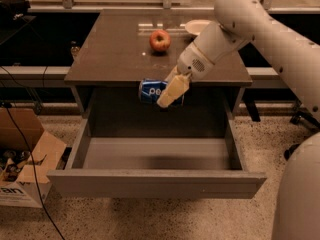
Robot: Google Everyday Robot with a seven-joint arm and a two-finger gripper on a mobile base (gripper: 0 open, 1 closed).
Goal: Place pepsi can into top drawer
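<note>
I keep lowering the pepsi can (pixel 151 91) with my gripper until it meets the drawer's bottom (pixel 168 146), as it hangs past the cabinet's front edge over the empty top drawer.
The blue pepsi can (pixel 151 90) lies sideways in my gripper (pixel 165 95), held in the air just past the front edge of the cabinet top, above the back part of the open top drawer (pixel 155 179). My gripper is shut on the can, and its cream fingers (pixel 172 91) cover the can's right half. The drawer is pulled far out and its grey inside is bare.
A red apple (pixel 160 40) and a white bowl (pixel 198 27) sit at the back of the grey-brown cabinet top (pixel 110 54). A cardboard box (pixel 25 169) stands on the floor at the left. My white arm (pixel 270 34) fills the right side.
</note>
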